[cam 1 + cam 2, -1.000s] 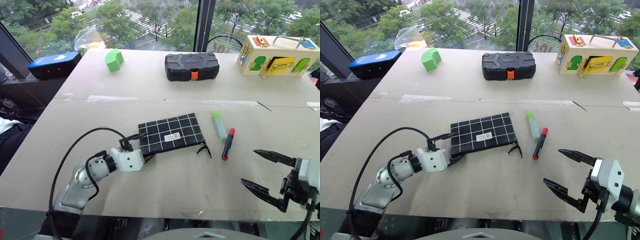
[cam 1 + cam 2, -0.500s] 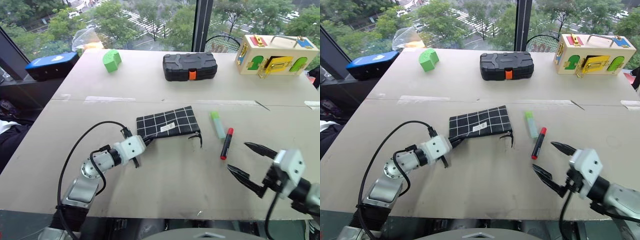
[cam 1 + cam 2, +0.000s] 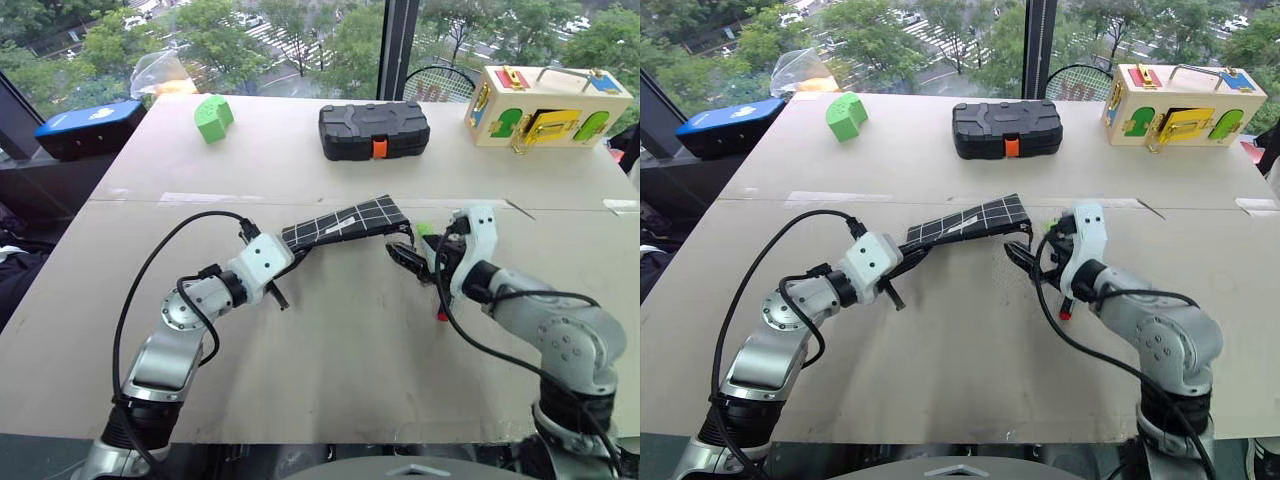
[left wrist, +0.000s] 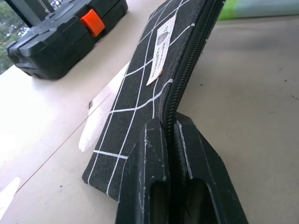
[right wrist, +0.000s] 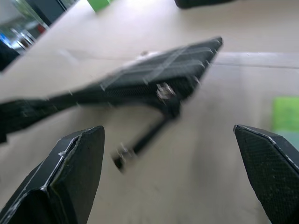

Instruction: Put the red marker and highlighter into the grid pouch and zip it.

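Note:
The grid pouch hangs thin and flat along its zipper edge, so I should expect to find it empty inside when I open it.
The grid pouch hangs above the table, tilted, zipper edge towards me. My left gripper is shut on the pouch's left end; in the left wrist view the fingers pinch the zipper edge of the pouch. My right gripper stands open at the pouch's right end, where the zipper pull dangles between the wide-apart fingers. The highlighter lies just behind the right gripper, mostly covered. Of the red marker, just the red tail end peeks out under the right wrist.
At the back of the table stand a green block, a black hard case with an orange latch and a wooden latch box. A blue device sits off the table's left edge. Bare tabletop lies in front of the grippers.
My left gripper has shut on the pouch's left end and lifted it off the table. My right gripper has swung in from the front right to the pouch's right end, staying open.

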